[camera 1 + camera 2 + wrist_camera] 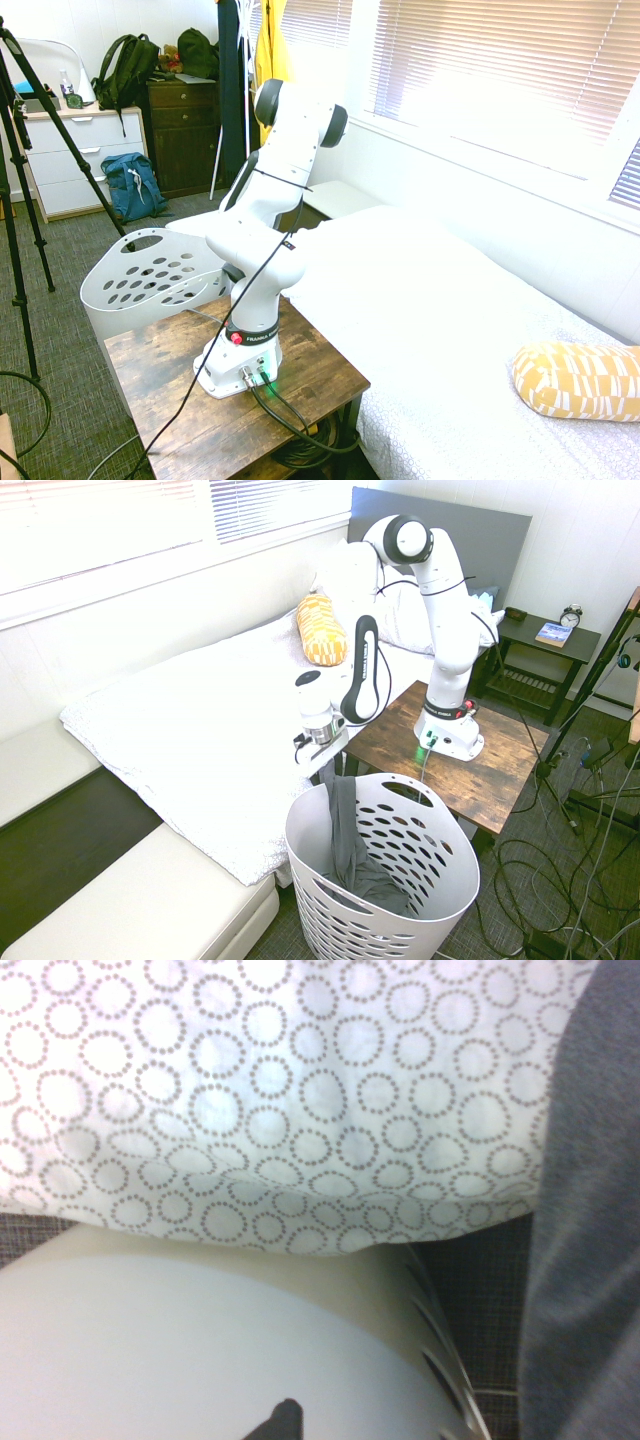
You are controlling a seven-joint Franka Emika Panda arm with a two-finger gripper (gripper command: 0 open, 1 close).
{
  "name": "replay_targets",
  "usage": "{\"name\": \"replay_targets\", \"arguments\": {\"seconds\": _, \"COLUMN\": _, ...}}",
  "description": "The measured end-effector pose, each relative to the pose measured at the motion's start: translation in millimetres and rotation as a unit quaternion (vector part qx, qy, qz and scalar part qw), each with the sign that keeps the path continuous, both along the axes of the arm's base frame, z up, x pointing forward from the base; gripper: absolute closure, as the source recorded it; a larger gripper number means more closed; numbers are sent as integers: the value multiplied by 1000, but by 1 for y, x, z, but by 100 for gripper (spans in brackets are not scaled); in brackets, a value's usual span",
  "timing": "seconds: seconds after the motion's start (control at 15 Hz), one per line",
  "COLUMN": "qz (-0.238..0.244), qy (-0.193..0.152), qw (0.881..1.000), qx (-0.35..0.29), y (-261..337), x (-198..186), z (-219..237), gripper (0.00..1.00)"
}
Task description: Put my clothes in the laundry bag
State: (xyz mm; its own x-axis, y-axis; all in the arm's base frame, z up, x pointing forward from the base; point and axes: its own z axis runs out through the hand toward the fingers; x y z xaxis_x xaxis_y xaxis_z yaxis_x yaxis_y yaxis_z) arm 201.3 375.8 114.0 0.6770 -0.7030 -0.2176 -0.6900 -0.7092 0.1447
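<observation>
My gripper will leave a limp, loose end trailing when it lifts the dark grey garment (595, 1230), because the garment reaches long and soft past the bed's edge (533, 1205).
The laundry bag (400, 880) is a white holed plastic basket standing on the floor between the bed and the wooden table; it also shows in the first exterior view (150, 275). The clothes (350, 845), a dark grey thin garment, hang from the basket's far rim down to its bottom. My gripper (326, 768) hovers just above that rim, right over the garment's top end, with its jaws open. The arm hides the gripper in the first exterior view. In the wrist view the grey cloth (585, 1210) runs down one side next to the basket's rim (200, 1340).
The white bed (200, 720) lies beside the basket, with a yellow patterned pillow (322, 630) near its head. The arm's base stands on a wooden table (505, 765). A blue backpack (132, 185), a dark green backpack (125, 70) and a yellow jacket (270, 45) are by the dressers.
</observation>
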Motion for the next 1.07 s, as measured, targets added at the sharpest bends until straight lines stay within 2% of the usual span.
{"name": "replay_targets", "arguments": {"seconds": 0.33, "qz": -9, "qy": -2, "qw": 1000, "qx": 8, "y": 15, "x": 3, "z": 1, "gripper": 100}}
{"name": "replay_targets", "arguments": {"seconds": 1.07, "qz": -19, "qy": -10, "qw": 1000, "qx": 18, "y": -5, "x": 9, "z": 21, "gripper": 100}}
